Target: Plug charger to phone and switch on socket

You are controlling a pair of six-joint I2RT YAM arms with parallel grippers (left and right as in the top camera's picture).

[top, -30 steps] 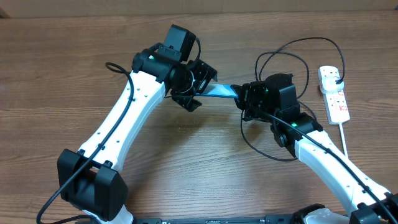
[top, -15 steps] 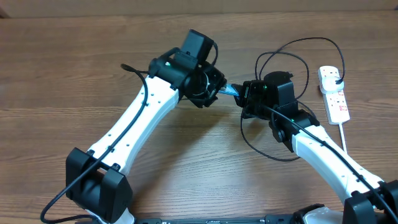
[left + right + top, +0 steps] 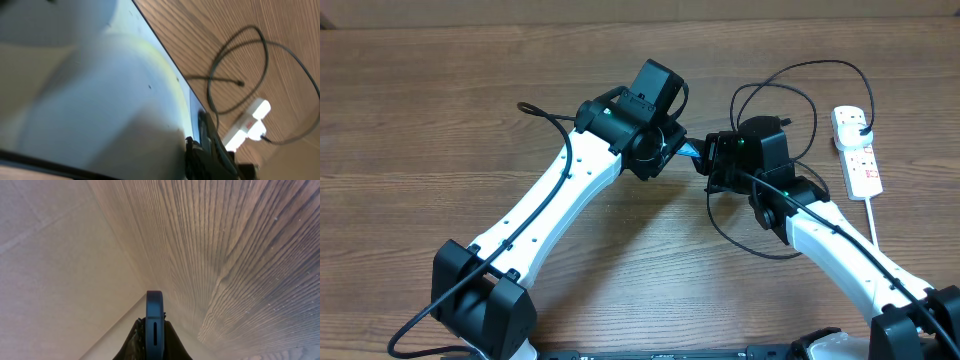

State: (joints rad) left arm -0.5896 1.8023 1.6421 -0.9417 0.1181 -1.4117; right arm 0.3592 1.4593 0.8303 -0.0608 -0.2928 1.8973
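Note:
The phone's edge point(image 3: 688, 150) beside the charger cable is in my closed right gripper, so that gripper should leave the phone to my left gripper and grab the cable's tip point(image 3: 784, 122).
The phone shows in the overhead view only as a cyan sliver point(image 3: 692, 150) between the two grippers. My right gripper point(image 3: 715, 162) is shut on it; in the right wrist view the phone's dark edge point(image 3: 155, 317) stands upright between the jaws point(image 3: 155, 340). My left gripper point(image 3: 665, 150) is right against the phone. The lit screen point(image 3: 100, 90) fills the left wrist view and hides the fingers. The black charger cable point(image 3: 800, 80) loops behind the right arm, and its loose tip point(image 3: 240, 83) lies on the table. The white socket point(image 3: 857, 150) lies at the far right and also shows in the left wrist view point(image 3: 250, 120).
The socket's thick white cord point(image 3: 871, 215) runs toward the front edge, beside my right arm. Another loop of black cable point(image 3: 730, 228) lies under the right forearm. The table is brown wood point(image 3: 440, 120).
My left gripper has moved right and slightly to the front, toward the right gripper, so most of the phone is now hidden under it. The right gripper has barely moved.

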